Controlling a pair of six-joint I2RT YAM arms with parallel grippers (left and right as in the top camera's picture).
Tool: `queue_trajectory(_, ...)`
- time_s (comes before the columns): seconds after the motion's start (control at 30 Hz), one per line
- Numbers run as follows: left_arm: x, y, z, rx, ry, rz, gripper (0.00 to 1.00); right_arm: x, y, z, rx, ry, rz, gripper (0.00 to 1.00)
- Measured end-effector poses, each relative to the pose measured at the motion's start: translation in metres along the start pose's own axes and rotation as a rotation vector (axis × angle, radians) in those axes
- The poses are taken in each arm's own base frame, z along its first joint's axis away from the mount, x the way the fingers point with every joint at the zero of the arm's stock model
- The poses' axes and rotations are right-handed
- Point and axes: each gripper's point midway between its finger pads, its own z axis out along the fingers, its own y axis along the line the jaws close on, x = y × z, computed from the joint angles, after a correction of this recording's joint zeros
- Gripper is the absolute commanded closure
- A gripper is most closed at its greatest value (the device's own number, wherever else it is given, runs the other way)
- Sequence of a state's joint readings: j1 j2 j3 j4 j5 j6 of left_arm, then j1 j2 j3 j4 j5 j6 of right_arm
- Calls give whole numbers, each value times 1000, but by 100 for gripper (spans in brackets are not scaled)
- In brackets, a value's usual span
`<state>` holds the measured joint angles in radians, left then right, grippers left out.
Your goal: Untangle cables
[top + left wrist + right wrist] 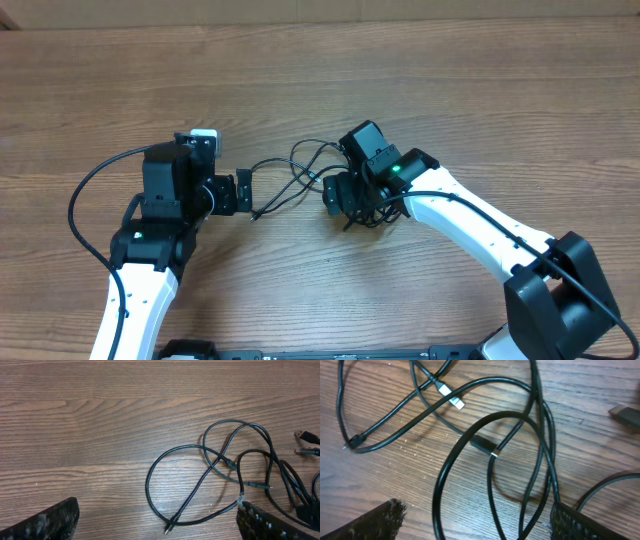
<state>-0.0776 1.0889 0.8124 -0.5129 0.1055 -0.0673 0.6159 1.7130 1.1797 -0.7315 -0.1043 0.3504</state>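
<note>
The cables (534,477) bunch up beneath the robot's right gripper, and one strand of cable (470,435) arches between the right gripper's fingers, so next the right gripper raises that strand clear.
Several thin black cables (300,172) lie tangled in loose loops on the wooden table between my two grippers. In the left wrist view the cables (220,458) form overlapping loops, and one plug tip (169,529) lies between my fingers. My left gripper (245,192) is open wide (157,508); it hovers above the table, touching no strand. My right gripper (338,196) is open (477,512) and sits low over the tangle. Several strands (485,446) run between its fingers, and a silver-tipped plug (452,399) lies further off.
The wooden table (320,80) stretches around the tangle. Two more plug ends (306,444) lie at the right edge of the left wrist view. Thicker black arm wires (85,195) loop beside the left arm.
</note>
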Motion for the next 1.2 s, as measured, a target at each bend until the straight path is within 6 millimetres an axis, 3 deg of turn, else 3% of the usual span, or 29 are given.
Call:
queue_trajectory(0.2,-1,0,0,0,-4,0,0,-8,13,4,-63,-25,-35,15)
queue_trajectory(0.23,-1,0,0,0,-4,0,0,-7,13,8,-62,-17,-37,21)
queue_trajectory(0.27,-1,0,0,0,-5,0,0,-3,13,16,-56,4,-43,40)
queue_trajectory(0.3,-1,0,0,0,-5,0,0,3,11,26,-47,33,-47,94)
queue_trajectory(0.4,-3,0,0,1,-11,1,0,11,9,38,-34,72,-32,96)
queue_trajectory(0.53,-3,0,0,1,-11,1,0,22,0,23,20,131,9,96)
queue_trajectory(0.57,-3,0,0,1,-11,1,0,22,-3,7,50,142,15,96)
queue_trajectory(0.63,-3,0,0,1,-11,1,0,-2,5,-32,57,50,8,96)
queue_trajectory(0.67,-3,0,0,1,-12,1,0,-30,16,-77,43,-76,-2,96)
queue_trajectory(0.8,-3,0,0,1,-12,1,0,-83,27,-210,47,-447,1,96)
queue_trajectory(0.83,-3,0,0,1,-12,1,0,-98,25,-282,49,-656,28,96)
queue_trajectory(0.87,-3,0,0,1,-12,1,0,-100,24,-308,46,-731,42,96)
queue_trajectory(0.97,-3,0,0,1,-12,1,0,-103,10,-414,44,-1062,126,96)
queue_trajectory(1.03,-3,0,0,1,-12,1,0,-94,-5,-481,63,-1280,189,96)
queue_trajectory(1.1,-3,0,0,1,-14,1,0,-85,-16,-525,86,-1426,222,96)
queue_trajectory(1.2,-4,0,0,1,-15,2,0,-78,-22,-560,125,-1544,217,96)
